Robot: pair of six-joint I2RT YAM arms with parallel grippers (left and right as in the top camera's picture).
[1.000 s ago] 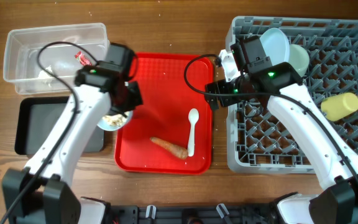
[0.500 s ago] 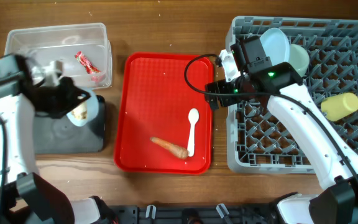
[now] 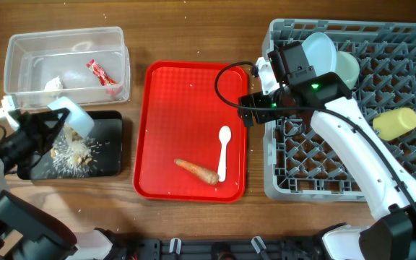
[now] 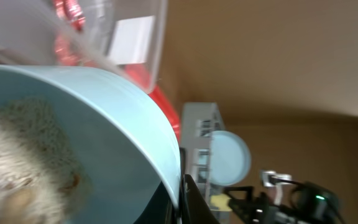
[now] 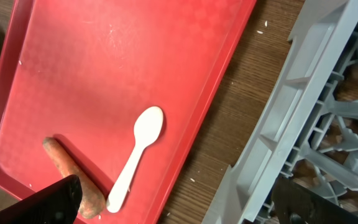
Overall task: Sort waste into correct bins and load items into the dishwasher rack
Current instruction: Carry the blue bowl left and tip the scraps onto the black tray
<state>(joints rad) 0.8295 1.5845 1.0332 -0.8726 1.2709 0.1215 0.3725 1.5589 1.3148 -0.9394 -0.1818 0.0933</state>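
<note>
The light-blue bowl (image 3: 76, 118) is tipping over the black tray. My left gripper goes on pouring until the bowl is empty, then lets go of it on the red tray's free part (image 3: 184, 113).
My left gripper (image 3: 56, 124) is shut on the rim of the small light-blue bowl (image 3: 75, 119) and holds it tipped over the black tray (image 3: 110, 162). Rice crumbs (image 3: 71, 149) lie scattered on that tray, and some still cling inside the bowl (image 4: 104, 124). The clear tub (image 3: 27, 50) holds the red wrapper (image 3: 98, 71) and the white tissue (image 3: 53, 84). The carrot (image 3: 197, 170) and white spoon (image 3: 223, 152) lie on the red tray (image 3: 186, 94). My right gripper (image 3: 255, 107) is open and empty between that tray and the rack (image 3: 295, 173); its wrist view shows the spoon (image 5: 135, 158) and carrot (image 5: 73, 180).
The rack holds the white plate (image 3: 320, 50), the mint bowl (image 3: 348, 68) and the yellow cup (image 3: 394, 123). A strip of bare wood (image 5: 229, 137) separates the red tray from the rack's grey wall (image 5: 309, 112).
My left arm has swung left from the red tray's edge to over the black tray and tipped the bowl; crumbs now lie on the tray. The right arm has not moved.
</note>
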